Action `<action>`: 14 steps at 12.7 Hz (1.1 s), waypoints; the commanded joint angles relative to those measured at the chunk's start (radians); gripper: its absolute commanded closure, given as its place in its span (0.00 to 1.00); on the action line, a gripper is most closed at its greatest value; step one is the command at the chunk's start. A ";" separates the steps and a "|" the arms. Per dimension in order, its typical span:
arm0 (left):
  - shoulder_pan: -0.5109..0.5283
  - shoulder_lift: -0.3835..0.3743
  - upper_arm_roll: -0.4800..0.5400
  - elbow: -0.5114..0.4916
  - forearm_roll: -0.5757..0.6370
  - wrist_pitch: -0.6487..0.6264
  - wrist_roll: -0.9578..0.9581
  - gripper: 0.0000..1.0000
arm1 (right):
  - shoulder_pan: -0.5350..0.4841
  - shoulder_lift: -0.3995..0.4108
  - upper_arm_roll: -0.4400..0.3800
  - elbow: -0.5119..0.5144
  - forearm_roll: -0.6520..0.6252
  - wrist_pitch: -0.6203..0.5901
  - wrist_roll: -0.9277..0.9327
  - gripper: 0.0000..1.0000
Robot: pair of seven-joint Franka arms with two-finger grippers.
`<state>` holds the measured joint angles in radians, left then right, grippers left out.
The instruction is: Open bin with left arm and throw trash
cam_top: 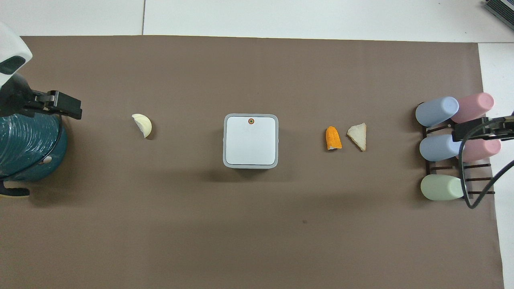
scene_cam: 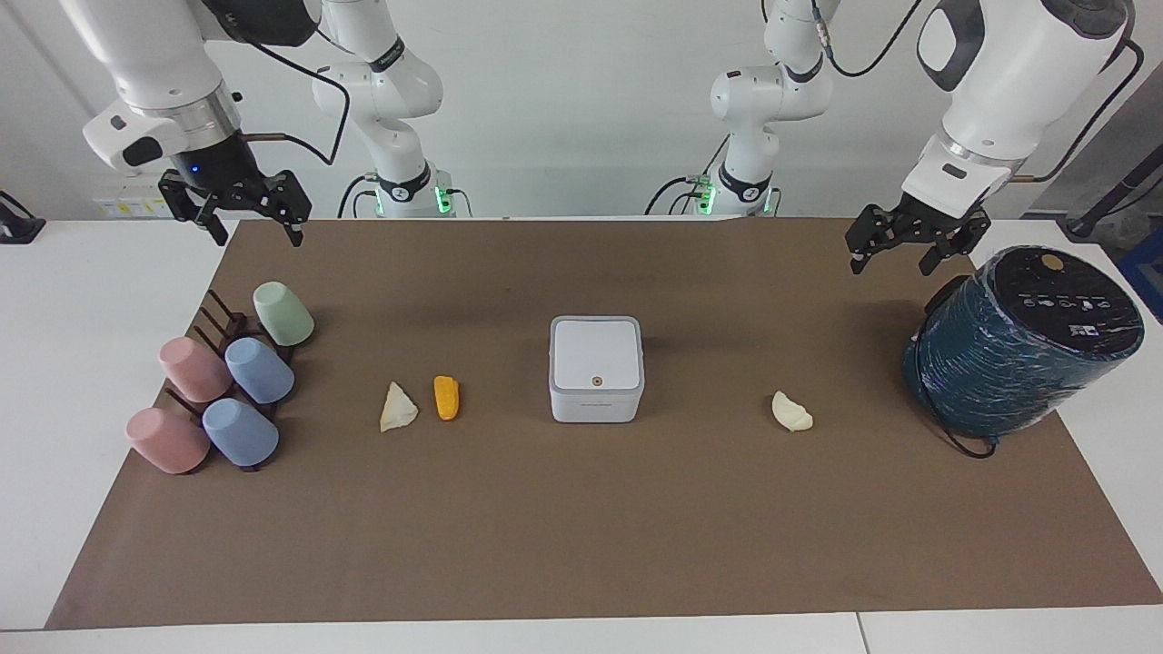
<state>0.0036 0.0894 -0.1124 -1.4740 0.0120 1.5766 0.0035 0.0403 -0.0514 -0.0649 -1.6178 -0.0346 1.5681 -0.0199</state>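
The round button (cam_top: 251,121) is close to an edge. The white square bin's lid (cam_top: 251,146) will swing up there and stay up when I open it.
The white square bin (scene_cam: 596,368) stands with its lid shut at the middle of the brown mat; it also shows in the overhead view (cam_top: 251,140). An orange scrap (scene_cam: 446,398) and a cream wedge (scene_cam: 398,407) lie beside it toward the right arm's end. Another cream wedge (scene_cam: 791,411) lies toward the left arm's end. My left gripper (scene_cam: 898,261) hangs open and empty in the air beside the teal cylinder. My right gripper (scene_cam: 257,232) hangs open and empty over the mat's edge by the cups. Both arms wait.
A big dark teal cylinder (scene_cam: 1022,345) with a black cable stands upright at the left arm's end. Several pastel cups (scene_cam: 227,381) rest on a dark rack at the right arm's end. White table (scene_cam: 73,300) surrounds the mat.
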 commanded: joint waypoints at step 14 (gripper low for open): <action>-0.019 -0.030 0.005 -0.052 0.006 0.049 0.003 0.00 | -0.003 -0.019 0.007 -0.017 -0.002 0.001 0.052 0.00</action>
<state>-0.0018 0.0894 -0.1161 -1.4870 0.0120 1.5978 0.0035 0.0375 -0.0551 -0.0624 -1.6180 -0.0340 1.5665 0.0283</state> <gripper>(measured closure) 0.000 0.000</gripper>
